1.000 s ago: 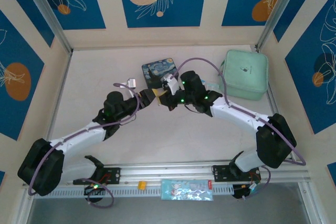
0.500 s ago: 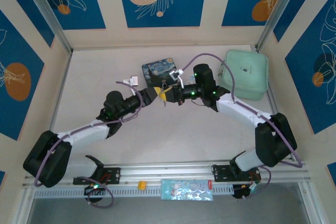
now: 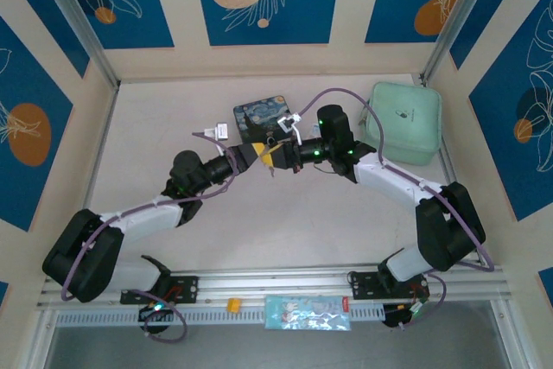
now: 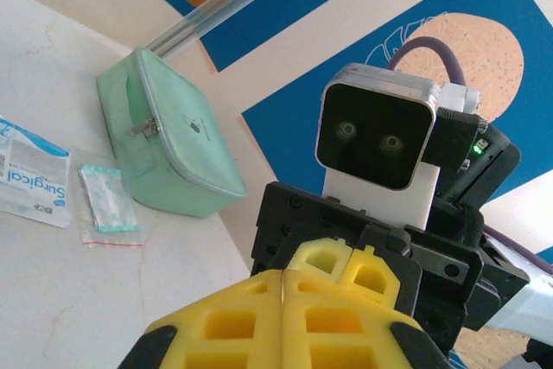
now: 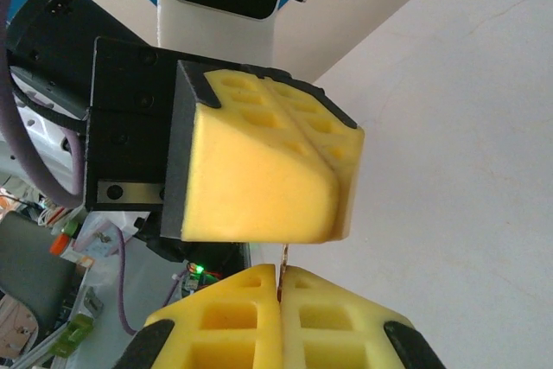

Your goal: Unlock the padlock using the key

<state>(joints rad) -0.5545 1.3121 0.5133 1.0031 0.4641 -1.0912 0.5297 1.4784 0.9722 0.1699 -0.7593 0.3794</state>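
Note:
Too little of the key's blade point(image 5: 283, 269) shows past my right gripper, so I should regrip the key farther back with it while my left gripper holds the key's tip.
My two grippers meet tip to tip above the table, just in front of the blue painted tin point(image 3: 259, 116). The right gripper point(image 5: 280, 274) is shut on the key point(image 5: 282, 257), a thin metal blade sticking out of its yellow pads. The blade's tip touches the underside of the left gripper's pads point(image 5: 259, 179). The left gripper point(image 4: 282, 276) is shut. From above, the left gripper point(image 3: 256, 155) and the right gripper point(image 3: 276, 155) touch.
A mint-green zip pouch point(image 3: 403, 121) stands at the back right, with small plastic sachets point(image 4: 108, 200) and a surgical packet point(image 4: 30, 174) lying beside it. A printed packet point(image 3: 307, 311) and a small yellow piece point(image 3: 232, 304) rest on the front rail.
Over the last second the right wrist swung back and up toward the pouch, turning its gripper to face the left one. Both tips stayed together. The left arm shifted only slightly.

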